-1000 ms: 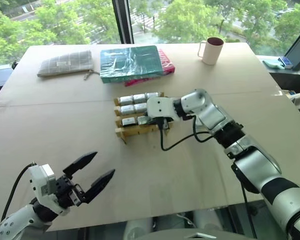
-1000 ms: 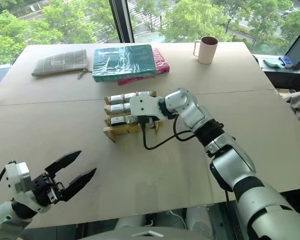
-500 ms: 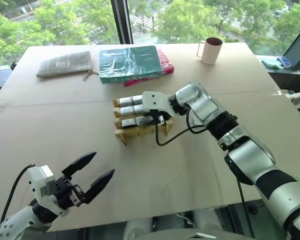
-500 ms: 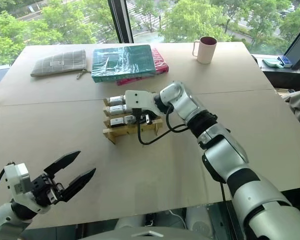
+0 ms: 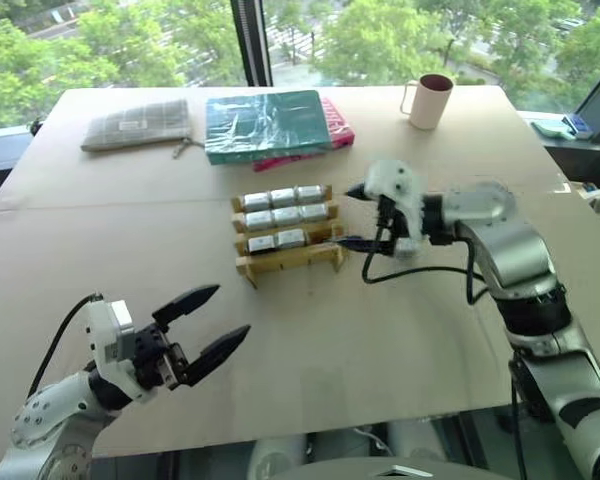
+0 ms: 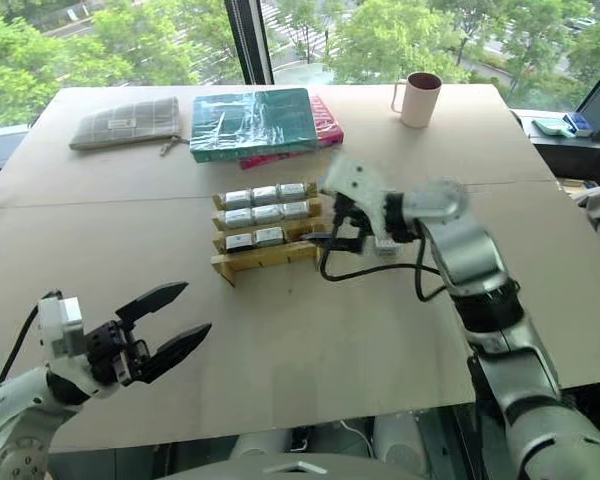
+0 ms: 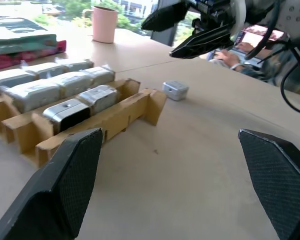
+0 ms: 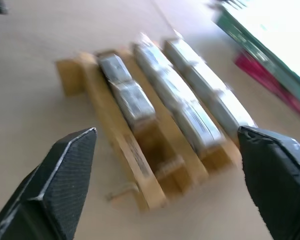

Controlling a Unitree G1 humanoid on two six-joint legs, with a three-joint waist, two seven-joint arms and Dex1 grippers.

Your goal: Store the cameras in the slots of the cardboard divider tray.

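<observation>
My right gripper should go on as it is, open, because the loose camera (image 6: 386, 246) lies clear of the cardboard divider tray. It should move on to that camera before it closes on the camera's sides.
The cardboard divider tray (image 5: 242, 266) sits mid-table. Several silver cameras (image 5: 283, 197) fill its slots: three in the far row, three in the second, two in the third (image 8: 126, 89), the nearest, whose right end is bare. One loose camera (image 7: 175, 90) lies on the table just past the tray's right end. My right gripper (image 5: 345, 216) hovers at that end, open and empty, pointing at the tray. Near the front edge, my left gripper (image 5: 215, 322) is open and empty, well short of the tray.
A teal book (image 5: 265, 123) on a pink one (image 5: 337, 134), a grey checked pouch (image 5: 137, 127) and a pink mug (image 5: 428, 100) line the far side. A black cable (image 5: 410, 270) loops under my right wrist.
My right gripper was shut low at the tray's third row; it has opened and drawn back to the right and upward. My left gripper has edged forward, still open.
</observation>
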